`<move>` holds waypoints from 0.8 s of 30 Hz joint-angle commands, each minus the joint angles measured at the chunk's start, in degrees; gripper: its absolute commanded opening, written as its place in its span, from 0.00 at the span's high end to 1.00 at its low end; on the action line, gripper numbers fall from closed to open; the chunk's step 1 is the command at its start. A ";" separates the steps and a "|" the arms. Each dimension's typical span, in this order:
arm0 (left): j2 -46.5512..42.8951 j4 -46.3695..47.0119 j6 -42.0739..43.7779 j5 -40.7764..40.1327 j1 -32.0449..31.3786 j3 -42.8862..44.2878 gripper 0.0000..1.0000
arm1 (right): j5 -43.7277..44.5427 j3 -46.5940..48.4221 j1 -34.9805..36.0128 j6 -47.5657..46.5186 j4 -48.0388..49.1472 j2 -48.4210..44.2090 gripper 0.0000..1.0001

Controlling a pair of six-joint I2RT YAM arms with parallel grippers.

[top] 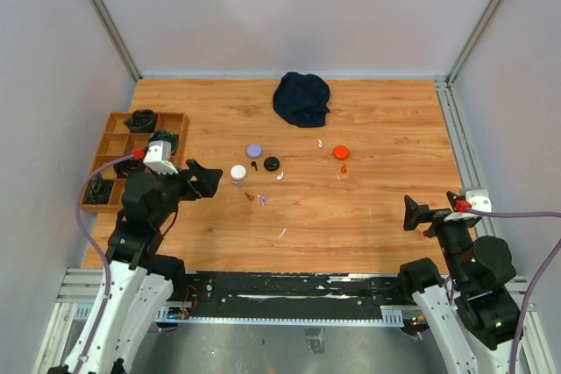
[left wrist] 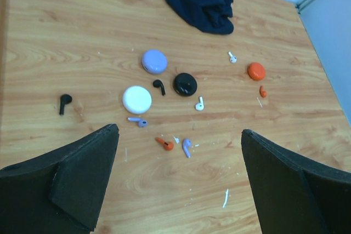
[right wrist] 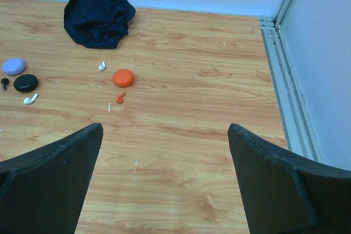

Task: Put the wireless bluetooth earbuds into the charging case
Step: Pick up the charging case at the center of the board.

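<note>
My left gripper's fingers are open wider than the white case [top: 238, 172] and the way there is clear, so I should go on lowering before they close around its sides [left wrist: 137, 100].
Four round charging cases lie mid-table: purple [left wrist: 154, 61], black [left wrist: 185, 84], white [left wrist: 137, 99] and orange [left wrist: 256, 70]. Loose earbuds are scattered around them: black ones [left wrist: 65, 102] [left wrist: 159, 86], white ones [left wrist: 199, 103] [left wrist: 232, 57], purple ones [left wrist: 139, 120] [left wrist: 187, 147] and orange ones [left wrist: 164, 143] [left wrist: 263, 91]. My left gripper [top: 203, 179] [left wrist: 178, 131] hovers open just left of the white case [top: 238, 172], holding nothing. My right gripper [top: 419, 215] [right wrist: 164, 127] is open and empty at the near right, well short of the orange case [right wrist: 123, 78] and an orange earbud [right wrist: 119, 98].
A crumpled dark blue cloth [top: 301, 99] lies at the back centre. A wooden compartment tray [top: 112, 143] with dark items stands at the left edge. A metal rail [top: 454, 129] runs along the right side, with walls all round.
</note>
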 commanded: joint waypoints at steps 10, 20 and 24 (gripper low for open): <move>27.93 22.05 -7.49 8.51 -0.44 1.52 0.01 | -1.85 -0.80 0.72 -0.79 0.82 -1.21 0.02; 47.92 30.62 -0.51 12.14 -0.45 5.44 0.01 | -2.55 -1.15 0.92 -0.88 1.13 -1.25 0.01; 56.72 30.02 2.90 12.52 -0.45 8.91 0.01 | -2.50 -1.36 0.89 -0.92 1.32 -1.24 0.01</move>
